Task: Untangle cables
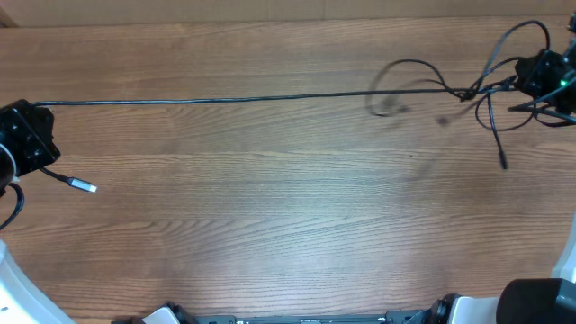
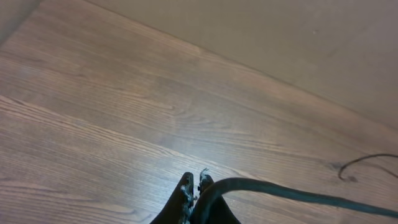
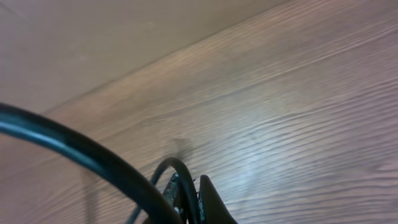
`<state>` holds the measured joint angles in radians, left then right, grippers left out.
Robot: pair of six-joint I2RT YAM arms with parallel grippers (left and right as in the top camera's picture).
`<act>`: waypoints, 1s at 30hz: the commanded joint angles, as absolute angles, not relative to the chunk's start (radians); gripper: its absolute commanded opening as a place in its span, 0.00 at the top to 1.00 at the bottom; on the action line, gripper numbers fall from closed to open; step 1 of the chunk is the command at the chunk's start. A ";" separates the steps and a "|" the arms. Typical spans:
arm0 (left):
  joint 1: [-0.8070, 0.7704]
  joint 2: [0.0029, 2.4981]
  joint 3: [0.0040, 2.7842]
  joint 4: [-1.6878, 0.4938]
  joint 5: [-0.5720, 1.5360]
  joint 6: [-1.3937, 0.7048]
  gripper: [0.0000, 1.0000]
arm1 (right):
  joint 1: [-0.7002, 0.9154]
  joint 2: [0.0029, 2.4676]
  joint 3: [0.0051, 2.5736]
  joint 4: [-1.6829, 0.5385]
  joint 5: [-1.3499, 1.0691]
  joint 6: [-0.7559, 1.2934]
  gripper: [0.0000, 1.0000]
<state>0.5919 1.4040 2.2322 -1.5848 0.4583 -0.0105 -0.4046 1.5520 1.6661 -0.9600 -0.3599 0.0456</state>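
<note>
The cable runs taut from my left gripper to the tangle at my right gripper (image 1: pixel 489 94), so I should ease back and lay the tangle down in the middle of the table (image 1: pixel 288 184).
A thin black cable (image 1: pixel 225 98) is stretched taut across the far part of the wooden table, from my left gripper (image 1: pixel 31 121) at the far left to a tangle of loops (image 1: pixel 468 90) near my right gripper (image 1: pixel 531 79) at the far right. One loose end with a silver plug (image 1: pixel 84 187) lies by the left arm. Another end (image 1: pixel 502 162) hangs down from the tangle. In the left wrist view the jaws (image 2: pixel 194 183) are shut on the cable (image 2: pixel 298 196). In the right wrist view the jaws (image 3: pixel 191 186) pinch a cable loop (image 3: pixel 177 168).
The wooden table (image 1: pixel 270 207) runs to a far edge near the top of the overhead view. The arm bases (image 1: pixel 315 317) sit along the front edge. A thick black cord (image 3: pixel 74 149) crosses close to the right wrist camera.
</note>
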 commanded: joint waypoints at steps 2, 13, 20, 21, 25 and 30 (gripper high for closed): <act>0.627 1.422 2.247 -1.543 0.401 -0.049 0.96 | -0.307 1.531 1.676 -0.948 -0.378 0.053 0.96; 0.578 1.445 2.247 -1.537 0.458 -0.028 0.96 | 0.325 1.530 1.675 -1.018 -0.316 0.109 0.96; 0.362 1.485 2.247 -1.499 0.519 -0.023 0.96 | 0.640 1.563 1.619 -1.037 -0.251 0.110 0.96; 0.311 1.497 2.247 -1.489 0.518 -0.023 0.96 | 0.670 1.570 1.605 -1.028 -0.234 0.123 0.96; 0.133 1.557 2.247 -1.445 0.508 -0.023 0.00 | 0.720 1.579 1.576 -1.014 -0.173 0.131 0.00; 0.080 1.597 2.247 -1.438 0.380 -0.057 0.00 | 0.710 1.579 1.576 -1.078 -0.083 0.127 0.00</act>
